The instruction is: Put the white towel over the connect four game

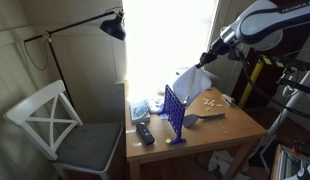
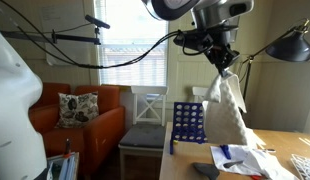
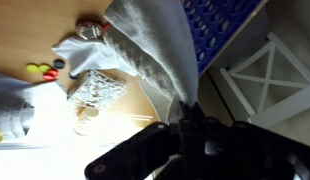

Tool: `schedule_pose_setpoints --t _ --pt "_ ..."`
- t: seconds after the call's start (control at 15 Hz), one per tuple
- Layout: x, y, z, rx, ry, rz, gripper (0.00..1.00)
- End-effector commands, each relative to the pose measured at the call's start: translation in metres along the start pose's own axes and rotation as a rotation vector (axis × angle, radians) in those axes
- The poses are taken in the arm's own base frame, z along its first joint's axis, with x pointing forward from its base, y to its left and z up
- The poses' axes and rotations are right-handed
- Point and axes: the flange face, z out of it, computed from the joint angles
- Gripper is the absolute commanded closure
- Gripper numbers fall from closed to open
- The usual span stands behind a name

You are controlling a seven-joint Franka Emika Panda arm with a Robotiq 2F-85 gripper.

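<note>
The white towel hangs entirely on one side of the connect four game. Next, my gripper carries the towel's held end across the game's top edge before it opens.
My gripper is shut on the top of the white towel and holds it high so that it hangs down toward the table. The towel also shows in an exterior view and in the wrist view. The blue connect four game stands upright on the wooden table, just beside and below the hanging towel. It also shows in an exterior view and in the wrist view. The towel hangs next to the game, not over it.
A white chair stands beside the table. A remote, papers, a white trivet and small yellow and red discs lie on the table. A black lamp leans over it. An orange armchair stands further off.
</note>
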Motion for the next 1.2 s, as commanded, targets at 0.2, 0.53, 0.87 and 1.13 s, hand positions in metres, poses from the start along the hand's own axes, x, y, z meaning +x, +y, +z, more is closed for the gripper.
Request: schedule_pose_setpoints --t 0.2,0.53,0.87,1.13 --pt "0.016 -0.08 -0.006 0.104 -0.042 -0.1 0.99" --pt "0.013 -0.041 -0.026 0.006 0.051 0.055 0.99" --pt "0.014 -0.031 -0.016 0.014 0.02 0.05 0.96" --pt "0.011 -0.033 -0.013 0.015 0.013 0.048 0.99"
